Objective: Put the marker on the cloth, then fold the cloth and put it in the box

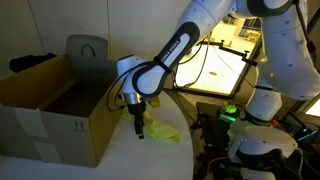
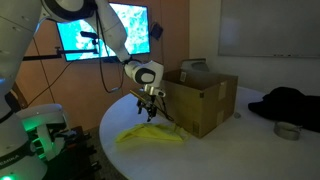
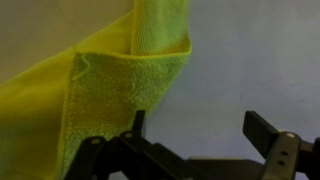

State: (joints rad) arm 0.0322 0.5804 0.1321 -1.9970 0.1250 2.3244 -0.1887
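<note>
The cloth's folded edge point(image 3: 150, 57) has empty table beside it, and my gripper's open fingers span that empty table. Next, I move back over the cloth and close around its narrow strip point(image 3: 160, 22).
The yellow-green cloth point(image 3: 110, 80) lies folded on the white table, with a folded edge showing in the wrist view at the left and top. Both exterior views show it as a crumpled strip point(image 1: 162, 131) point(image 2: 150, 135). My gripper point(image 3: 200, 125) is open, with only bare table between its fingers; the left finger stands at the cloth's edge. It hangs just above the cloth point(image 1: 138, 126) point(image 2: 151, 112), beside the brown cardboard box point(image 1: 50, 118) point(image 2: 203, 100), whose flaps stand up. The marker is hidden in every view.
A grey chair back point(image 1: 88, 48) stands behind the box. A black bundle point(image 2: 290, 104) and a small round tin point(image 2: 288, 130) lie on the table past the box. The table's rounded edge point(image 1: 190, 160) runs close to the cloth.
</note>
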